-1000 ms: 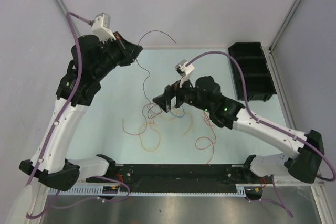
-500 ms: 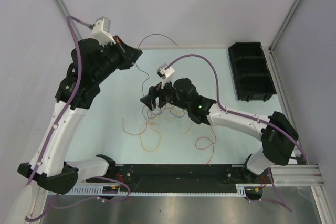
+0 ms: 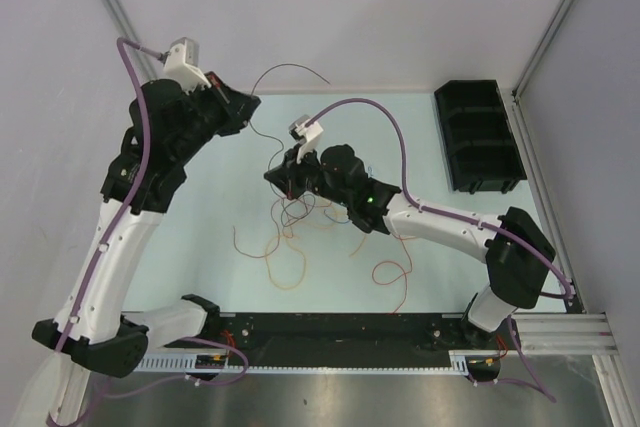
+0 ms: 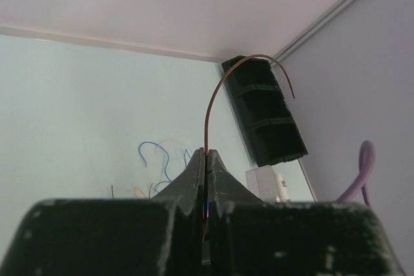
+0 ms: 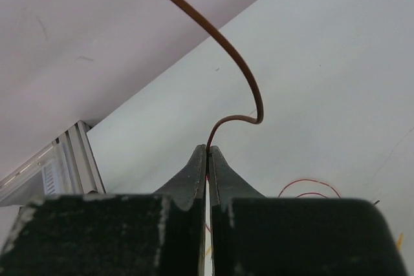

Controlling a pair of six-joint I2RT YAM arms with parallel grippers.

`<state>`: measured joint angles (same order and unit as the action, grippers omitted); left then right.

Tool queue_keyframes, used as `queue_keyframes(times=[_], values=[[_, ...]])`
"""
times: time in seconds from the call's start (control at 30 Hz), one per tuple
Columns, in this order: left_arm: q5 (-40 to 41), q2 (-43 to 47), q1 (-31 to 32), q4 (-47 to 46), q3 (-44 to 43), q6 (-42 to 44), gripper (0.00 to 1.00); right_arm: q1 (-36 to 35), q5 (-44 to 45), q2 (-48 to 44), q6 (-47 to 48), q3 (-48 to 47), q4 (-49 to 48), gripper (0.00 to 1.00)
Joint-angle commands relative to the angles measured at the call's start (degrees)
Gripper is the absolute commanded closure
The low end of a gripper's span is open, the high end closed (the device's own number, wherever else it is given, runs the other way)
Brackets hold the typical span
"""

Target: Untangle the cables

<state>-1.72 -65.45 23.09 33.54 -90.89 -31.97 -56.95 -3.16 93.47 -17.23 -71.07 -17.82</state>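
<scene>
The dark brown cable's lower part goes into the tangle [image 3: 284, 214], so I should open my left gripper and raise the cable clear toward the bin [image 3: 480, 137] with my right gripper.
A thin dark brown cable [image 3: 290, 66] arcs up from my left gripper [image 3: 257, 99], which is shut on it high over the table's far left. Its hanging part runs down to my right gripper [image 3: 271, 175], shut on the same cable lower down. In the left wrist view the cable [image 4: 220, 85] rises from the shut jaws [image 4: 206, 154]. The right wrist view shows it [image 5: 249, 82] curling out of the shut jaws [image 5: 207, 150]. The other cables lie tangled on the table: red [image 3: 393, 273], orange [image 3: 284, 269] and blue [image 3: 336, 214].
A black compartment bin [image 3: 480, 137] stands at the table's far right, also in the left wrist view [image 4: 265, 114]. Lilac hoses loop above both arms. White walls close the back and sides. A black rail runs along the near edge [image 3: 340, 327].
My right gripper has travelled left and toward the back to the hanging brown cable and shut on it. The left gripper, still shut on the cable, shifted slightly left.
</scene>
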Motion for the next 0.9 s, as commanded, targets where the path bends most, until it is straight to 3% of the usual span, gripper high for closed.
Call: queue_keyframes(times=[0.0,0.1,0.2,0.37,0.57,0.67,0.7,0.8,0.87], values=[[0.39,1.29,-3.14,-1.90,2.12,-0.47,1.00,-0.36,-0.97,-2.76,-1.05,-2.85,0.07,1.00],[3.72,1.03,-5.24,-1.99,5.70,0.67,0.98,-0.27,-1.32,-7.06,0.27,-5.56,3.05,1.00],[2.16,-1.34,-7.09,-2.86,10.80,0.15,0.98,-0.01,-2.46,-11.02,2.03,-11.10,6.22,1.00],[-13.80,-7.05,-7.01,-8.48,17.67,-1.34,0.91,-0.09,-6.86,-12.70,5.35,-22.43,11.48,1.00],[-17.18,-6.27,-5.69,-13.67,25.58,-3.80,0.80,-0.09,-6.25,-10.59,10.54,-37.64,19.65,1.00],[-17.62,-6.36,-5.16,-12.45,26.47,-2.58,0.64,0.00,-4.84,-10.59,11.69,-38.62,21.25,1.00],[-17.62,-6.36,-5.16,-11.58,26.12,-1.36,0.49,0.08,-4.06,-10.76,12.13,-38.36,21.77,1.00],[-14.56,-4.69,-5.16,-8.14,26.46,1.02,0.20,0.43,-3.00,-11.99,12.22,-36.43,21.26,1.00],[-13.14,-1.36,-5.08,-7.96,29.26,1.29,0.12,0.43,-2.12,-12.79,12.40,-35.28,20.99,1.00]])
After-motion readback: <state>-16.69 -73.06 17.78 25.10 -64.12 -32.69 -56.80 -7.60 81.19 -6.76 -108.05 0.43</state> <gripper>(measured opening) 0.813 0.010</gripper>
